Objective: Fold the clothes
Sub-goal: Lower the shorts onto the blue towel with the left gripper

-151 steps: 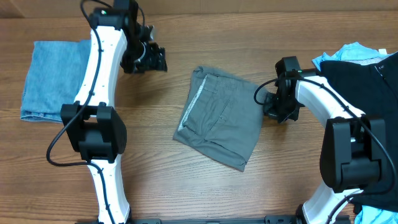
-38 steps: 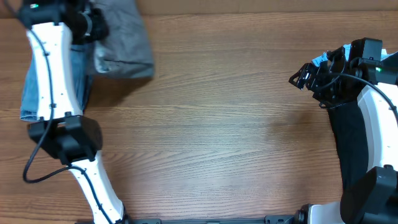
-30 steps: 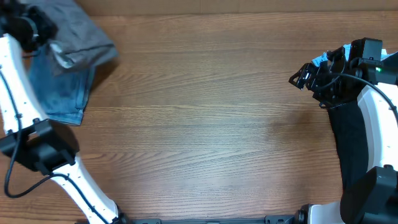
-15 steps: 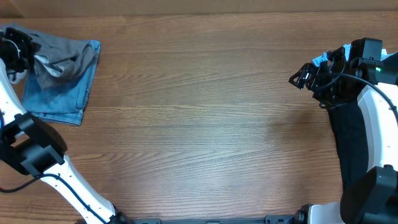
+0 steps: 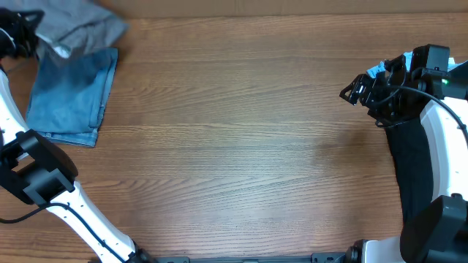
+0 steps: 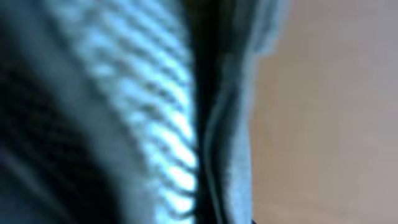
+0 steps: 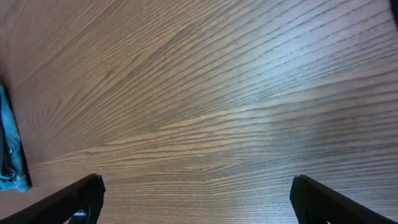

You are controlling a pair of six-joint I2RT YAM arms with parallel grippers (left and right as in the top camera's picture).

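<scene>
The grey shorts are hanging in a bunch beyond the far end of the folded blue denim piece, so the robot's left gripper should pull them back and lay them over that piece.
The grey shorts are bunched at the table's far left corner, hanging from my left gripper, which is shut on their edge. In the left wrist view blurred grey fabric fills most of the frame and hides the fingers. A black garment and a scrap of light-blue garment lie at the right edge. My right gripper hovers beside them, open and holding nothing. In the right wrist view the right gripper spans bare wood, with light-blue cloth at the left edge.
A folded blue denim piece lies flat at the far left, just in front of the held shorts. The wooden table stretches between the two arms.
The left gripper has lifted the grey shorts from the middle of the table and drawn them toward the table's far edge. The right arm has risen and opened its gripper.
</scene>
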